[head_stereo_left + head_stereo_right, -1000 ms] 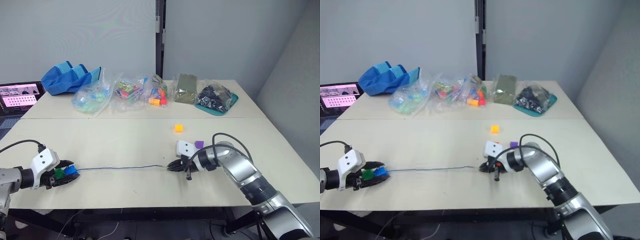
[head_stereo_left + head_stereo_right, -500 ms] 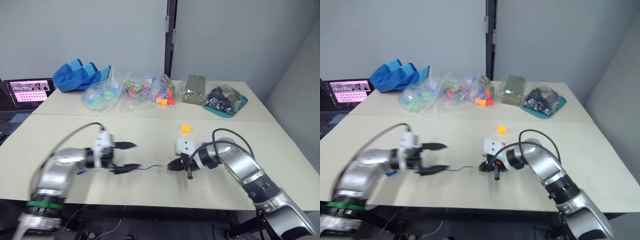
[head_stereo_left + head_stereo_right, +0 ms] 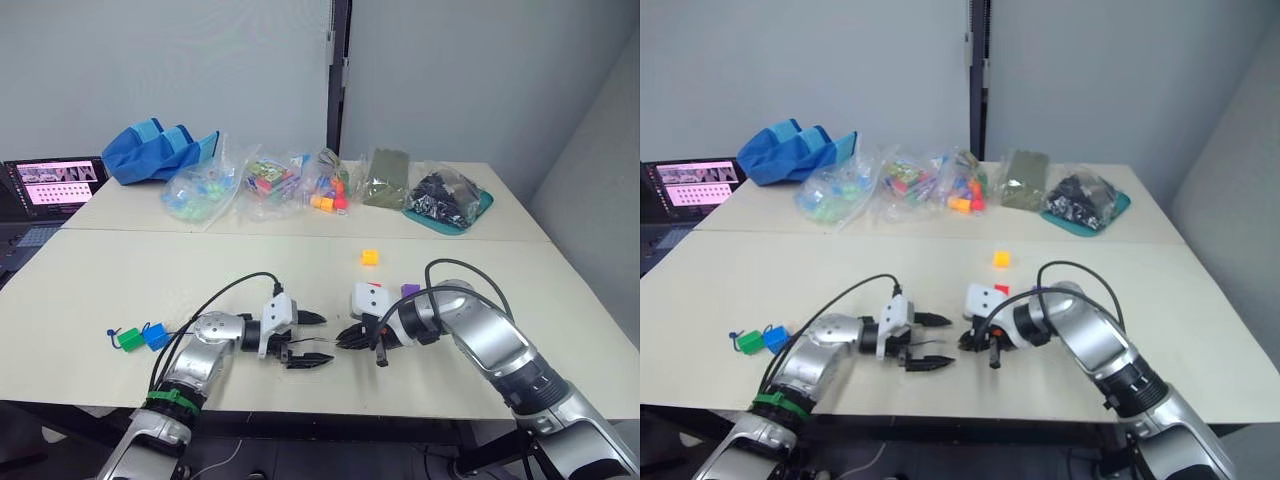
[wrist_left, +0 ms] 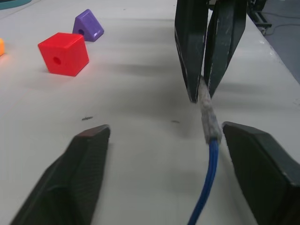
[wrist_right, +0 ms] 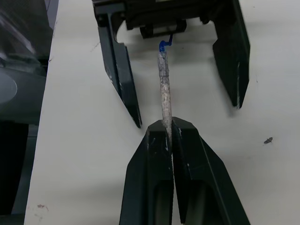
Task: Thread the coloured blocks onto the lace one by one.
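My gripper will push the lace's pale tip (image 4: 208,113) into the purple block's hole, and it will go in unbent, since it stays straight where the dark-blue lace bends (image 4: 208,180).
My right gripper (image 3: 348,338) is shut on the stiff pale tip (image 5: 164,89) of the lace, whose dark-blue cord (image 4: 206,187) runs off toward my left arm. My left gripper (image 3: 308,340) is open, with one finger on each side of that tip and neither touching it. A green block (image 3: 127,341) and a blue block (image 3: 155,335) lie together at the table's left. Just beyond my right gripper are a red block (image 4: 63,53) and a purple block (image 3: 410,291). Farther back lies the yellow-orange block (image 3: 370,257).
Clear bags of mixed toy pieces (image 3: 270,185) line the back of the table, with a blue fabric bag (image 3: 155,150) at the left and a teal tray of dark pieces (image 3: 445,200) at the right. A laptop screen (image 3: 55,180) stands at the far left.
My left gripper has let go of the green and blue blocks, which now lie at the left. It has swung right and opened around the lace tip. The right gripper has stayed put; the camera has shifted.
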